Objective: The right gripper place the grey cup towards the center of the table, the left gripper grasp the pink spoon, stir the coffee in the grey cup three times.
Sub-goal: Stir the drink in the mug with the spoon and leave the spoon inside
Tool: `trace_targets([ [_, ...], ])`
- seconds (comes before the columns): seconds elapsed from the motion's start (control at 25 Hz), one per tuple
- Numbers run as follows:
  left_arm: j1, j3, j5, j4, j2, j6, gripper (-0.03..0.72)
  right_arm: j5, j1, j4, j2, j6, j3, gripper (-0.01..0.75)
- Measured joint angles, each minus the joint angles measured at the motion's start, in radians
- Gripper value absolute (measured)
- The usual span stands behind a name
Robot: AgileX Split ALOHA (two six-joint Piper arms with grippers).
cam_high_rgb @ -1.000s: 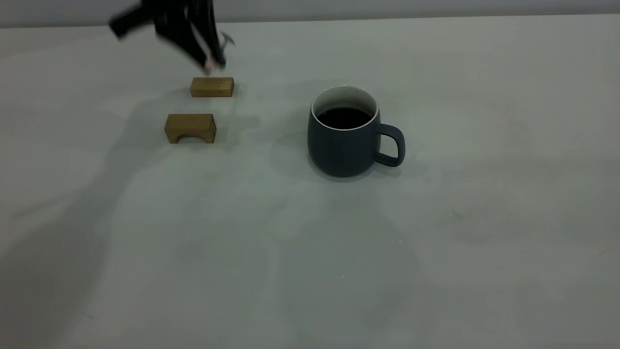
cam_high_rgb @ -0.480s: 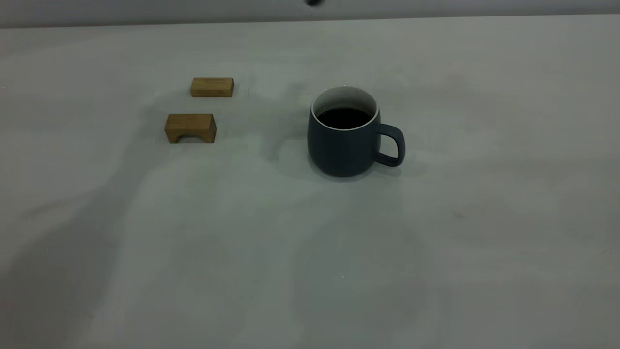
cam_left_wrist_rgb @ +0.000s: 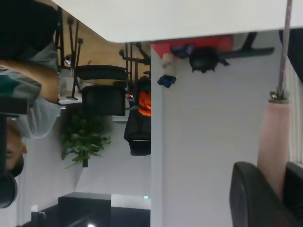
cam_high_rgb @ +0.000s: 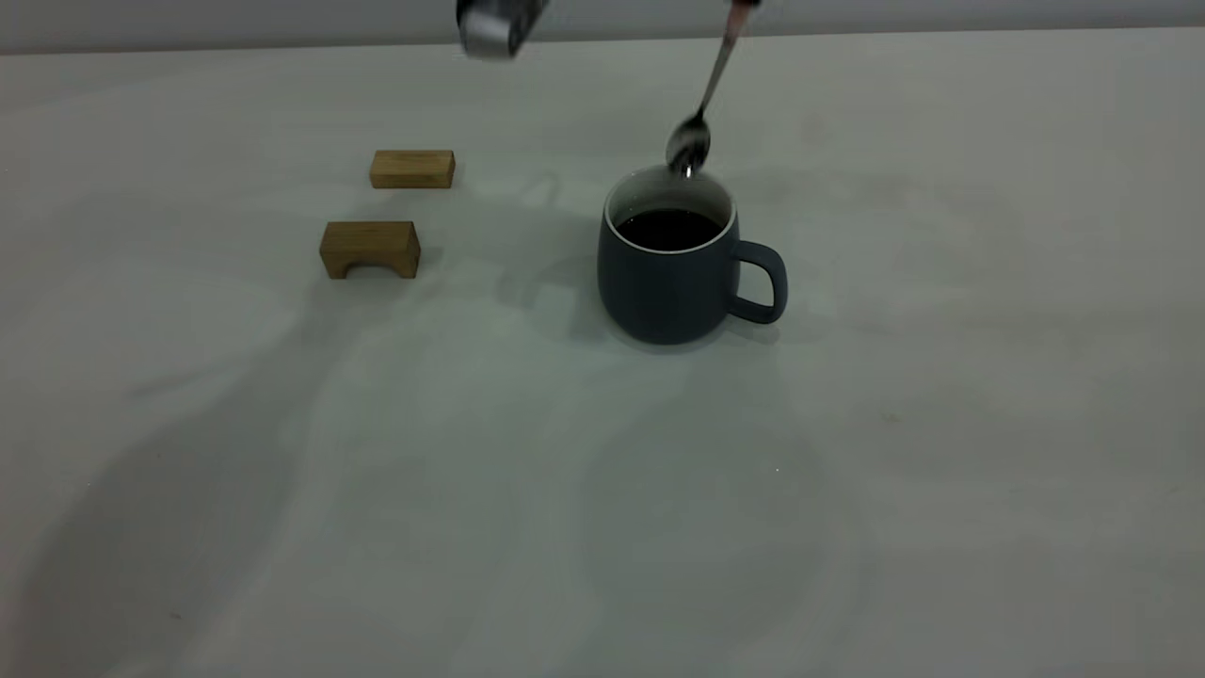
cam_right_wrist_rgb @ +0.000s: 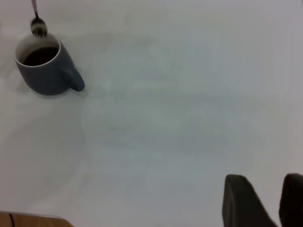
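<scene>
The pink spoon's bowl (cam_high_rgb: 689, 143) hangs over the grey cup's far rim, so I should lower the spoon into the coffee (cam_high_rgb: 669, 231) with my left gripper, then let go there.
The grey cup (cam_high_rgb: 666, 282) stands upright near the middle of the table (cam_high_rgb: 602, 527), its handle pointing right, with dark coffee (cam_high_rgb: 670, 229) inside. The pink spoon (cam_high_rgb: 690, 143) hangs bowl-down just above the cup's far rim, clear of the liquid. In the left wrist view my left gripper (cam_left_wrist_rgb: 277, 178) is shut on the spoon's pink handle (cam_left_wrist_rgb: 273, 137); in the exterior view only its silver module (cam_high_rgb: 494, 24) shows at the top edge. My right gripper (cam_right_wrist_rgb: 264, 179) hovers open over bare table, far from the cup (cam_right_wrist_rgb: 45, 73), with nothing between its fingers.
Two wooden blocks lie left of the cup: a flat one (cam_high_rgb: 412, 169) farther back and an arched one (cam_high_rgb: 370, 249) nearer. The left wrist view looks past the table's edge at chairs, a plant (cam_left_wrist_rgb: 83, 137) and part of a person.
My left gripper has lifted the spoon from above the far wooden block and carried it right, passing out of view on the way; now it hangs over the cup. The cup has not moved.
</scene>
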Motion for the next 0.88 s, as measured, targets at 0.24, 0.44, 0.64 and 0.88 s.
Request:
trace_targets([
  [0.24, 0.000, 0.000, 0.000, -0.001, 0.082, -0.001, 0.135, 0.000, 0.000, 0.000, 0.000, 0.000, 0.000, 0.237],
  [0.44, 0.003, 0.000, 0.000, 0.021, 0.112, 0.014, 0.135, 0.000, 0.000, 0.000, 0.000, 0.000, 0.000, 0.237],
  [0.64, 0.003, -0.001, -0.057, 0.050, 0.111, 0.093, 0.135, 0.000, 0.000, 0.000, 0.000, 0.000, 0.000, 0.237],
  [0.88, 0.003, -0.001, -0.033, -0.052, 0.116, 0.229, 0.135, 0.000, 0.000, 0.000, 0.000, 0.000, 0.000, 0.237],
])
